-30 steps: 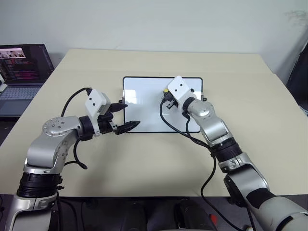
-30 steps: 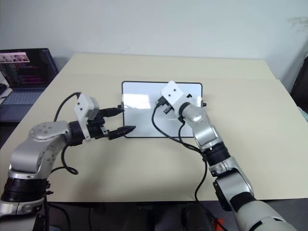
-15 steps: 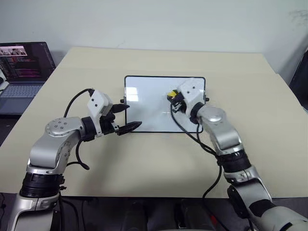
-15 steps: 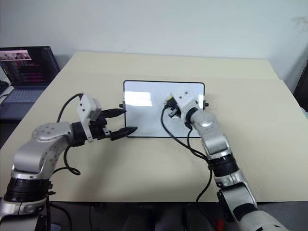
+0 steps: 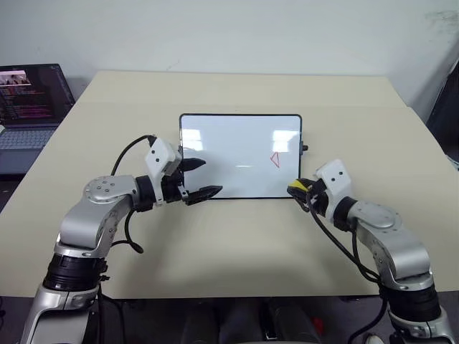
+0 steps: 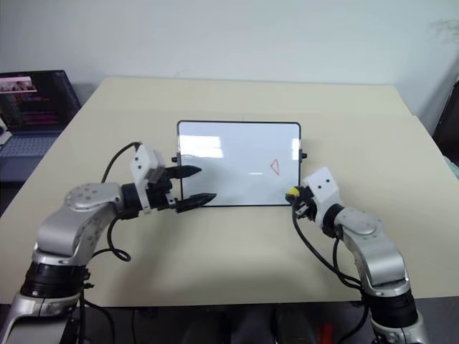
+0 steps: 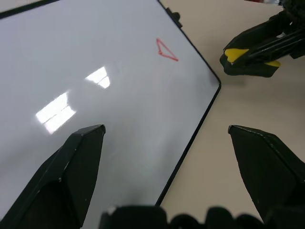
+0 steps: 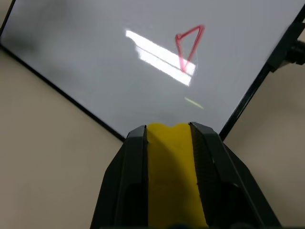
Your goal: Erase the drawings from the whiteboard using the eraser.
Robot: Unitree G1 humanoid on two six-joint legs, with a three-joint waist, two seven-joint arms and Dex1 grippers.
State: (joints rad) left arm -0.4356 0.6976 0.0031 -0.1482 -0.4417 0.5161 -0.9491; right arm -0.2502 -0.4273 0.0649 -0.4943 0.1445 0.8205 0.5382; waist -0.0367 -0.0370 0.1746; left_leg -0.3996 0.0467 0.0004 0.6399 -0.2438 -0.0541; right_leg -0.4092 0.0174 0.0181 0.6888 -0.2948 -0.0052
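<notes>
Next, my right gripper moves inward and wipes the triangle [image 5: 275, 159] away, since the eraser hovers off the whiteboard's near corner and the red triangle is still farther in.
The whiteboard [image 5: 229, 143] lies flat mid-table, black-framed. The only drawing, a small red triangle [image 5: 275, 160], sits near its right edge. My right gripper [image 5: 296, 192] is shut on the yellow eraser [image 6: 291, 192] and hovers over the table just off the board's near right corner. In the right wrist view the eraser [image 8: 171, 167] sits between the two black fingers, with the triangle [image 8: 188, 45] beyond it. My left gripper [image 5: 204, 178] is open over the board's near left corner, holding nothing. The left wrist view shows the triangle [image 7: 166, 49] and the eraser [image 7: 237, 54].
An open laptop [image 5: 29, 107] stands on a separate surface at the far left. The beige table [image 5: 237, 236] stretches wide around the board, and a pale wall rises behind its far edge.
My right gripper, with the eraser, has drawn back off the board toward me and to the right, uncovering the red triangle. The left gripper has edged slightly right.
</notes>
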